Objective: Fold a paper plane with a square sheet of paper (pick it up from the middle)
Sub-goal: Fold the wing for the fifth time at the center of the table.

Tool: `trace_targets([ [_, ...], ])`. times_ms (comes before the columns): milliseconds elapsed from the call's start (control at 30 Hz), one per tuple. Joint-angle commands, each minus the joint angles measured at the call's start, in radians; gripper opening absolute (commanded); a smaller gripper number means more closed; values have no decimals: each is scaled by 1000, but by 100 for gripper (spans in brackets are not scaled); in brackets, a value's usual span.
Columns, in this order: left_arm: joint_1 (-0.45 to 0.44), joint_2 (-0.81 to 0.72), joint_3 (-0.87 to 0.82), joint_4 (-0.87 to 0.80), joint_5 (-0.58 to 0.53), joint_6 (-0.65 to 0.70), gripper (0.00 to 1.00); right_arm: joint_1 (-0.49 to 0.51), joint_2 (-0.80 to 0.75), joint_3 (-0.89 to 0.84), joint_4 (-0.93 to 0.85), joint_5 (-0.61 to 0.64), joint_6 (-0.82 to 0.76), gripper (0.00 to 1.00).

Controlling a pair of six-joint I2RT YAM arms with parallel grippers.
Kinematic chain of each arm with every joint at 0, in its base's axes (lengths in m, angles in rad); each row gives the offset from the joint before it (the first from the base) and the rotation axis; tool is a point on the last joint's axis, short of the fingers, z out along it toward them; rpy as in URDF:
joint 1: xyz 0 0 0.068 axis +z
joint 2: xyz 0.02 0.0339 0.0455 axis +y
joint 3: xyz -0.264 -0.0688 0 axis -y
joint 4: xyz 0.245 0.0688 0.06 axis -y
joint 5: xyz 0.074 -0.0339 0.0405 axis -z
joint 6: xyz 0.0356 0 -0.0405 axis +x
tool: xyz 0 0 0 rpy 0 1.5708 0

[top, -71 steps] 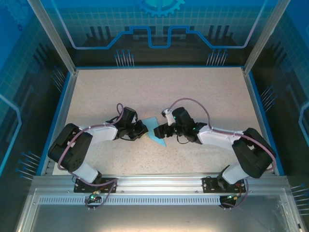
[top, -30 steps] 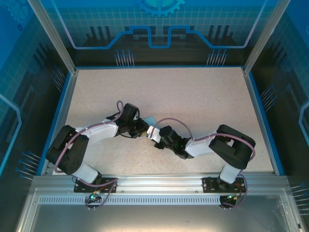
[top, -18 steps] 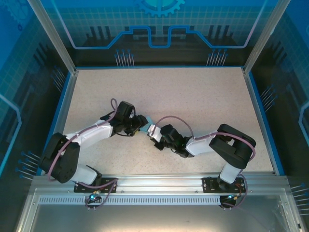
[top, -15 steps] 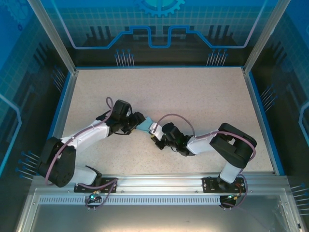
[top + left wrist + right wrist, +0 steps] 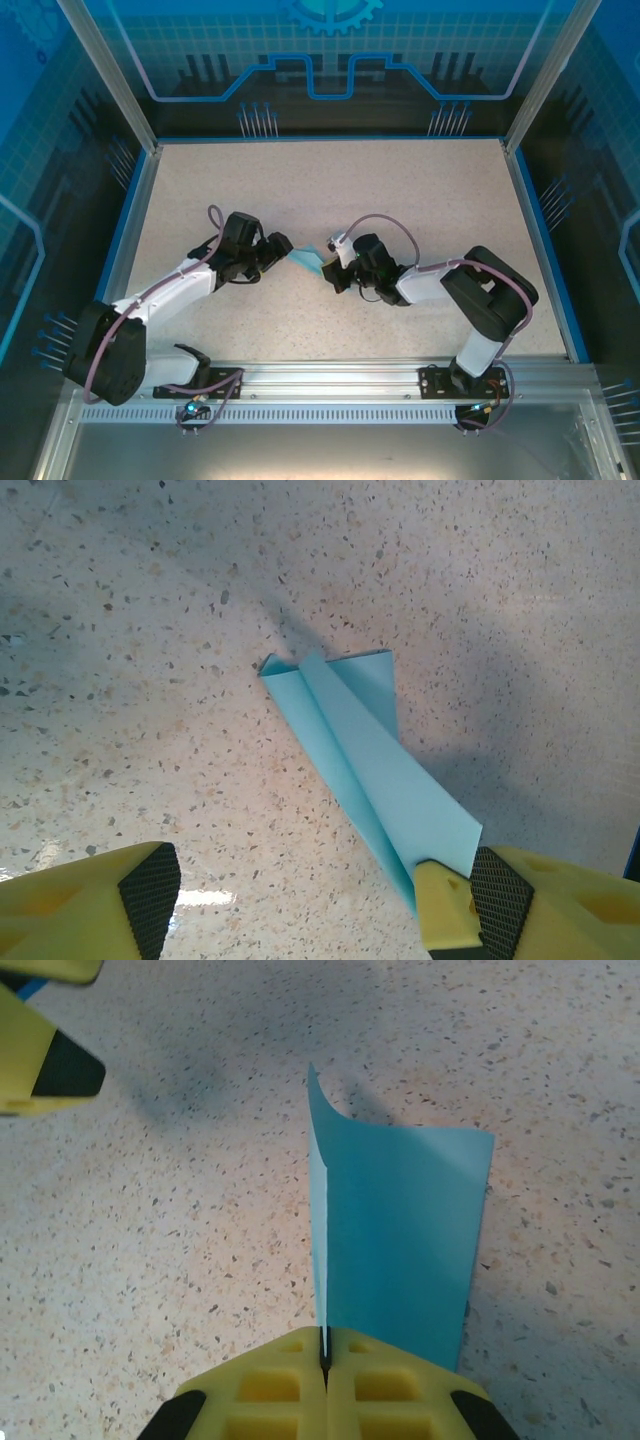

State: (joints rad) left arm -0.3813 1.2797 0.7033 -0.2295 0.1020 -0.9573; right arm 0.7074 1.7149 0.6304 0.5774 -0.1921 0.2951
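Observation:
My left gripper should pinch the paper (image 5: 400,848) next to my right gripper's hold before my right gripper opens, because only my right gripper is holding the upright centre fold (image 5: 321,1235).
The square sheet of paper (image 5: 306,261) is light blue and folded into a narrow creased shape, lying mid-table between my two grippers. My right gripper (image 5: 323,1345) is shut on its upright centre fold (image 5: 318,1250), while a flap (image 5: 405,1240) spreads flat to the right. It sits just right of the paper (image 5: 332,270) in the top view. My left gripper (image 5: 320,892) stands open with bare table, the paper's end and my right gripper's fingertip showing between its pads. The folded paper (image 5: 375,765) runs diagonally away from its right finger (image 5: 497,900). From above, this gripper (image 5: 281,248) is at the paper's left end.
The speckled table (image 5: 400,190) stretches wide behind and to both sides of the arms. Blue-edged side walls (image 5: 130,220) and an aluminium rail (image 5: 320,375) at the front bound it. The left gripper's fingers (image 5: 45,1065) show at the right wrist view's top left.
My left gripper has opened and drawn back to the left, off the paper. My right gripper stays shut on the fold and has shifted slightly right, so more of the paper shows.

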Motion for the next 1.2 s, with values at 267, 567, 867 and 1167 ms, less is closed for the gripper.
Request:
trace_targets([
  [267,-10,20,-44,135,91,55,72,-43,74,17,15,-150,217,1],
  [567,-39,61,-54,184,113,79,61,-68,114,35,8,-199,313,3],
  [867,-65,120,-61,253,145,86,53,-85,138,33,6,-235,372,5],
  [1167,-90,192,-46,296,165,91,46,-115,169,27,25,-240,441,6],
])
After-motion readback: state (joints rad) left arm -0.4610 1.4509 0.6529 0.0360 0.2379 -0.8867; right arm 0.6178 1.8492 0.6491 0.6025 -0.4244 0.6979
